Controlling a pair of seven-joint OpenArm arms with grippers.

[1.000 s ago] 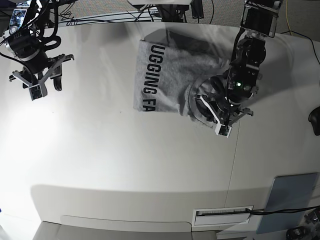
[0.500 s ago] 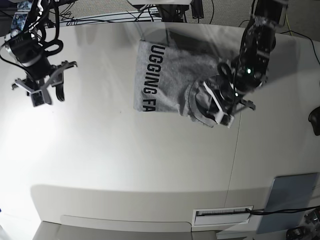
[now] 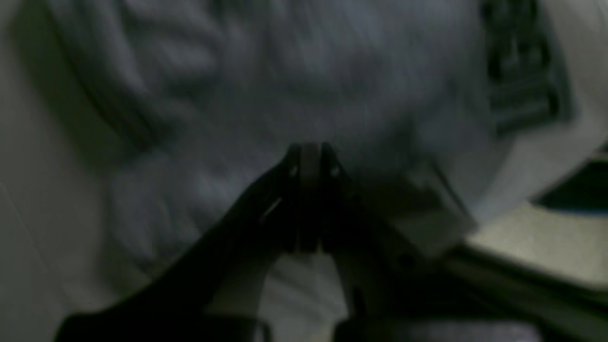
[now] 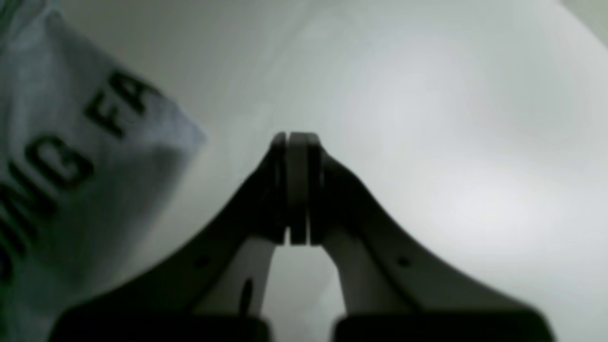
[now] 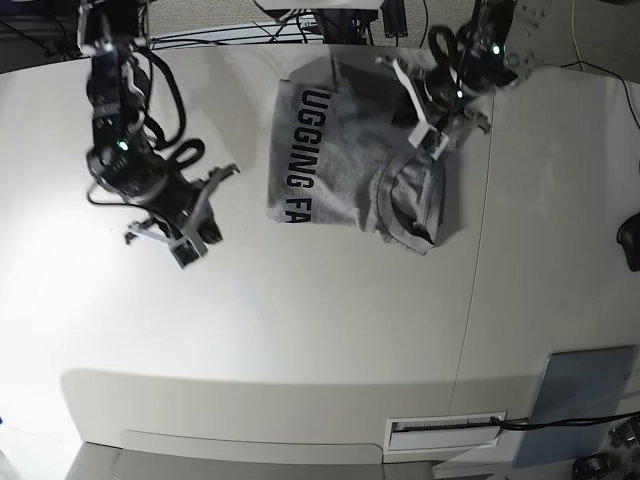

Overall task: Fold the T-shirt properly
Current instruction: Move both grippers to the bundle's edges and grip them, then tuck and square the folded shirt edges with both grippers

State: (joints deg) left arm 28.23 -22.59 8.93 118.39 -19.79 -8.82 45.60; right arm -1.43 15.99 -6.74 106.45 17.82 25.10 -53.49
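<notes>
The T-shirt is lying crooked, with its collar off to one side [image 5: 408,212], so my right gripper should help my left gripper turn the T-shirt straight from the lettered edge [image 5: 297,205].
The heather-grey T-shirt [image 5: 340,150] lies folded at the back middle of the white table [image 5: 300,330]. Black lettering runs along its left edge and the collar [image 5: 405,205] shows at its front right. My left gripper [image 5: 432,138] hovers over the shirt's back right part. In the left wrist view it [image 3: 311,148] is shut above blurred grey cloth [image 3: 285,71], with nothing visible between the fingers. My right gripper [image 5: 188,250] is over bare table to the left of the shirt. In the right wrist view it [image 4: 295,137] is shut and empty, with the lettered shirt corner [image 4: 71,190] at the left.
A flat grey-blue pad [image 5: 580,400] lies at the front right corner. A black object [image 5: 630,240] pokes in at the right edge. A white slotted strip [image 5: 445,430] sits near the front edge, and cables [image 5: 200,35] run behind the table.
My left gripper has risen from the collar towards the shirt's back right and shut. My right arm has swung from the far left towards the shirt and shut its jaws.
</notes>
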